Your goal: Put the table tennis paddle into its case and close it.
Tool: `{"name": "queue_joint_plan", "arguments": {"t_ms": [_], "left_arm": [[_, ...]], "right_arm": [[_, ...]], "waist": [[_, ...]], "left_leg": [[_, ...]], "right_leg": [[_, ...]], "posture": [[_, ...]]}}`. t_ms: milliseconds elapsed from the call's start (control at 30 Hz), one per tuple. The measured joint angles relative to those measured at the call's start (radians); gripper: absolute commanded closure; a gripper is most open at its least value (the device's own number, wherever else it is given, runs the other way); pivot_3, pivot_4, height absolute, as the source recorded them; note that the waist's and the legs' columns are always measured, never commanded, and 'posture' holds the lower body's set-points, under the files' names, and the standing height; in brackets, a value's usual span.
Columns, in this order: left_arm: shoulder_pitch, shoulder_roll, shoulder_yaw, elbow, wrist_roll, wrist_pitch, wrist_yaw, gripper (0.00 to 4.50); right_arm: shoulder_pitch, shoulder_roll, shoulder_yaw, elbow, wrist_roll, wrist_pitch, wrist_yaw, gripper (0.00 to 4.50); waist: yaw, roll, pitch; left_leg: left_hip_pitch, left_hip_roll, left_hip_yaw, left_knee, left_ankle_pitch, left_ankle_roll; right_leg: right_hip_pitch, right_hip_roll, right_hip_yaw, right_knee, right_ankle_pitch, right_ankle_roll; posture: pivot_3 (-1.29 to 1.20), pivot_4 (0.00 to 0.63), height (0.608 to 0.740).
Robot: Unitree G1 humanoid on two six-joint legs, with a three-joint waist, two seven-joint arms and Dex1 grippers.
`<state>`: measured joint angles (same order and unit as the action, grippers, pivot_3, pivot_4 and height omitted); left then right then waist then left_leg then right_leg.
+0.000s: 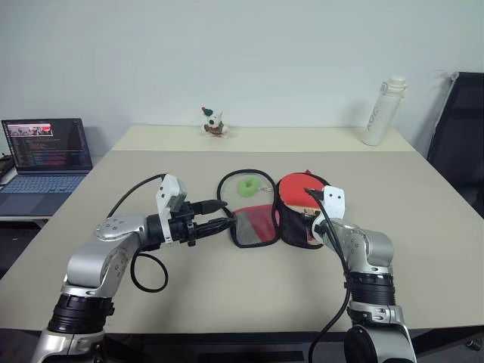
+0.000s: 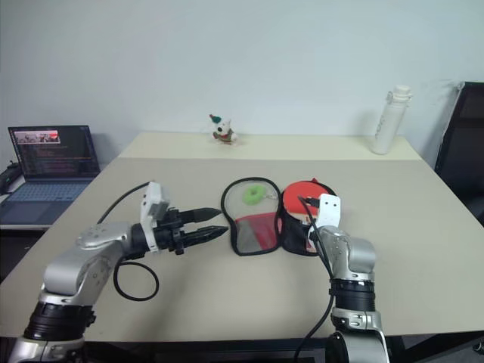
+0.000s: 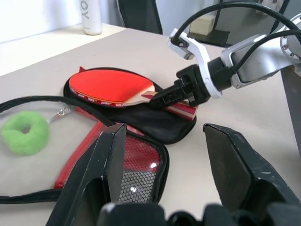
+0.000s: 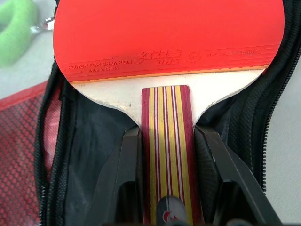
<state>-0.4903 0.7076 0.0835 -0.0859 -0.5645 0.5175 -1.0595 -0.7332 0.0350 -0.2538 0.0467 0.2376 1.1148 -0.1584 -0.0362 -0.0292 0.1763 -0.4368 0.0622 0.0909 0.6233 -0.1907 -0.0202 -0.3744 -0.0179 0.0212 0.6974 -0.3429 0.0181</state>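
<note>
The clip [image 1: 265,188] reaches to the seam between the halves, so the green ring [image 1: 248,186] will remain outside when the robot folds the red mesh half over.
The case [image 1: 255,229] lies unzipped and spread open on the table, its red mesh half to the left and its black half [image 3: 157,126] to the right. The table tennis paddle [image 1: 296,186] rests red face up over the black half, its striped handle [image 4: 167,141] pointing toward me. My right gripper [image 4: 168,146] is shut on that handle, a finger on each side, and also shows from the side [image 3: 175,94]. My left gripper [image 1: 225,214] hovers level just left of the case, open and holding nothing.
A green ring [image 1: 247,186] on a small clip lies under the case's left half, seen through its clear window. At the table's far edge stand a small toy figure [image 1: 214,122] and a white bottle [image 1: 384,110]. A laptop [image 1: 45,162] sits on a side table left, a black chair [image 1: 463,144] right.
</note>
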Motion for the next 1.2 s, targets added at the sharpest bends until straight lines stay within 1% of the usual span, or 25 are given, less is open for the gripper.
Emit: {"name": "queue_joint_plan", "arguments": {"t_ms": [167,800,867,900,967,1000,1100,1167,1200], "left_arm": [[-0.018,0.027,-0.002,0.014,0.018,0.000,-0.018,1.65],[0.009,0.021,-0.003,0.015,0.036,-0.004,-0.021,1.65],[0.010,0.020,-0.003,0.015,0.037,-0.004,-0.021,1.65],[0.010,0.020,-0.003,0.015,0.038,-0.005,-0.021,1.65],[0.011,0.017,-0.003,0.015,0.040,-0.006,-0.021,1.65],[0.011,0.016,-0.003,0.015,0.041,-0.007,-0.020,1.65],[0.008,0.003,-0.007,0.025,0.073,-0.034,0.007,1.65],[0.005,-0.011,-0.008,0.051,0.096,-0.050,0.033,1.65],[0.004,-0.016,-0.009,0.064,0.105,-0.055,0.047,1.65]], "right_arm": [[0.001,-0.001,0.004,0.014,-0.019,-0.017,0.001,3.39],[0.001,0.015,0.025,0.078,-0.059,-0.107,-0.022,3.39],[0.001,0.026,0.023,0.078,-0.059,-0.112,-0.027,2.67],[0.001,0.032,0.023,0.078,-0.059,-0.118,-0.030,2.52],[0.001,0.043,0.023,0.077,-0.058,-0.133,-0.035,1.89],[0.001,0.047,0.025,0.075,-0.058,-0.135,-0.036,1.48],[0.008,0.034,0.063,0.049,-0.059,-0.136,-0.011,0.48],[0.021,-0.006,0.100,0.017,-0.059,-0.135,0.030,0.48],[0.035,-0.046,0.124,-0.016,-0.057,-0.129,0.063,0.48]], "waist": [[0.001,0.000,0.000],[0.001,0.000,0.000],[0.001,0.000,0.000],[0.000,0.000,0.000],[0.000,0.000,0.000],[0.000,0.000,0.000],[0.001,0.000,0.000],[0.001,0.000,0.000],[0.002,0.000,0.000]], "left_leg": [[0.000,0.000,0.000,0.000,0.000,0.000],[0.000,0.000,0.000,0.000,0.000,0.000],[0.000,0.000,0.000,0.000,0.000,0.000],[0.000,0.000,0.000,0.000,0.000,0.000],[0.000,0.000,0.000,0.000,0.000,0.000],[0.000,0.000,0.000,0.000,0.000,0.000],[0.000,0.000,0.000,0.000,0.000,0.000],[0.000,0.000,0.000,0.001,0.000,0.001],[0.000,0.000,0.000,0.000,0.000,0.001]], "right_leg": [[0.000,0.000,0.000,0.000,0.000,0.000],[0.000,0.000,0.000,0.000,0.000,0.000],[0.000,0.000,0.000,0.000,0.000,0.000],[0.000,0.000,0.000,0.000,0.000,0.000],[0.000,0.000,0.000,0.000,0.000,0.000],[0.000,0.000,0.000,0.000,0.000,0.000],[0.000,0.000,0.000,0.000,0.000,0.000],[0.000,0.000,0.000,0.000,0.000,0.000],[0.000,0.000,0.000,0.000,0.000,0.000]], "posture": [[0.00,0.150,0.740],[0.00,0.150,0.740],[0.00,0.150,0.740],[0.00,0.150,0.740],[0.00,0.150,0.740],[0.00,0.150,0.740],[0.00,0.150,0.740],[0.00,0.150,0.740],[0.00,0.150,0.740]]}}
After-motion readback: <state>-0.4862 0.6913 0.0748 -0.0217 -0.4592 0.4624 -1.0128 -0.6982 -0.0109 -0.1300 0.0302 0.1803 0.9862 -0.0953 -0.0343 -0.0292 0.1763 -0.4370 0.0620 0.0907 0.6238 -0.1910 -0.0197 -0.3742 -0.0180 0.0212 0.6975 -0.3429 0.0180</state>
